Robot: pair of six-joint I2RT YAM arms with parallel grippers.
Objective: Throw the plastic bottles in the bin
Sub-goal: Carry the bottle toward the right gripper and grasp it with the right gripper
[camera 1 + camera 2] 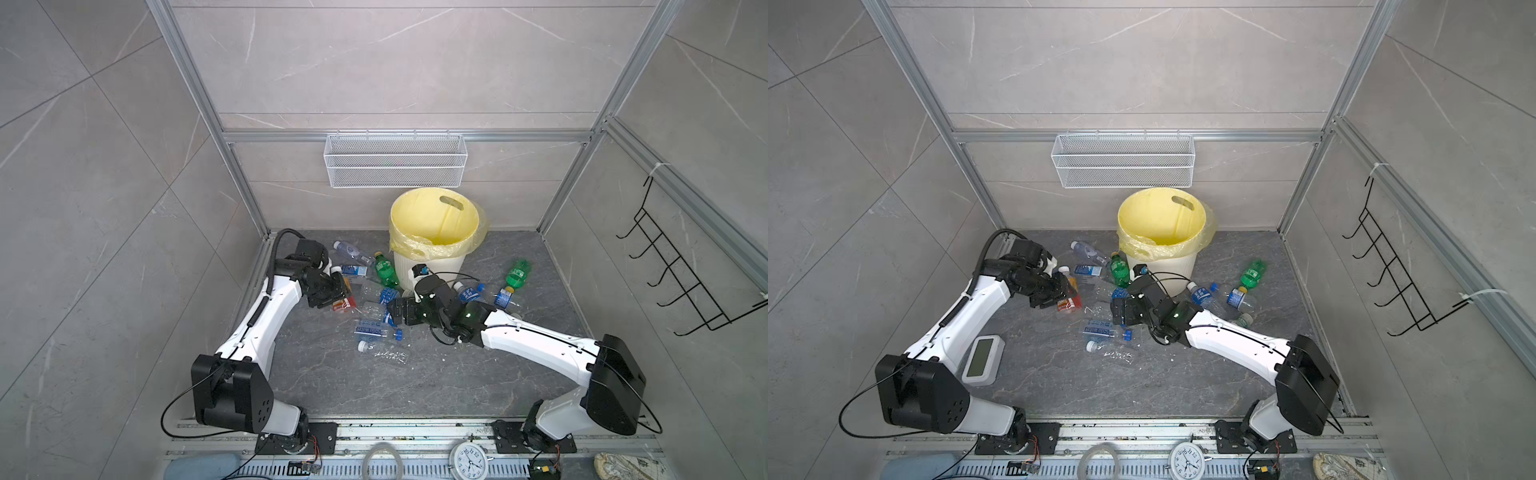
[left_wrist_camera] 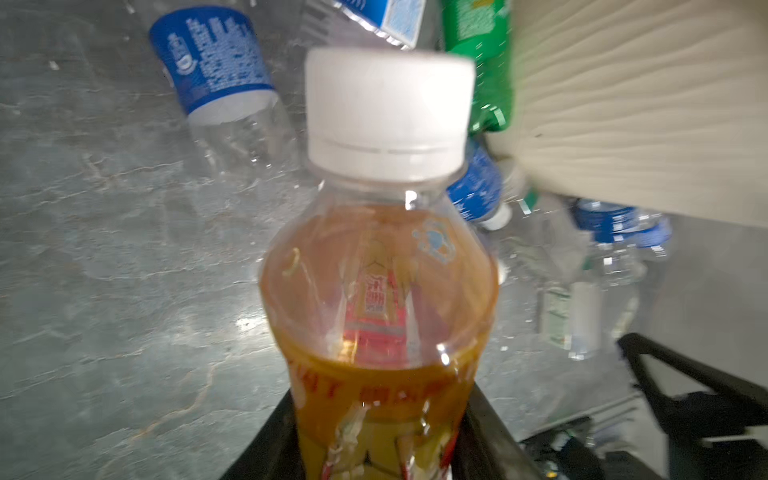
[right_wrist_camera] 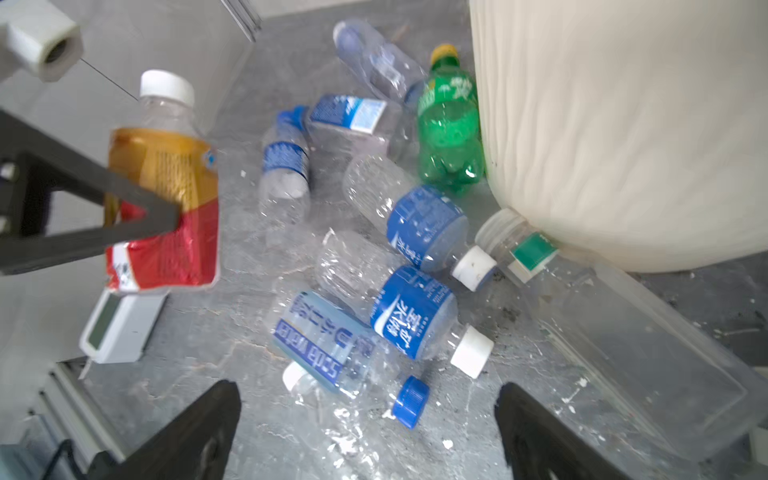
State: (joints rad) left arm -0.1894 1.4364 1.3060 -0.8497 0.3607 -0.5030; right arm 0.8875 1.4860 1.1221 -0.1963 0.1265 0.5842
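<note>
My right gripper should keep going toward that end and close around it, as the amber-orange bottle's red lower end (image 1: 1070, 304) is free below my left gripper's fingers.
My left gripper (image 2: 382, 419) is shut on an amber-orange bottle (image 2: 382, 291) with a white cap, its black fingers pressed on both sides of the label; both top views show the bottle (image 1: 343, 305) (image 1: 1069, 301) left of the bin. The cream ribbed bin (image 1: 432, 266) (image 3: 602, 124), lined with a yellow bag, stands at the back centre. Several clear blue-labelled bottles (image 1: 376, 330) (image 3: 411, 316) lie scattered in front of it. A green bottle (image 1: 385, 270) leans by its wall, another green one (image 1: 517, 274) lies to the right. My right gripper (image 1: 392, 313) (image 3: 368, 399) hangs open over the clear bottles.
A white wire mesh basket (image 1: 395, 166) hangs on the back wall above the bin. A black hook rack (image 1: 681, 266) is fixed to the right wall. A grey digital clock (image 1: 982, 359) lies beside the left arm. An alarm clock (image 1: 469, 459) sits on the front rail.
</note>
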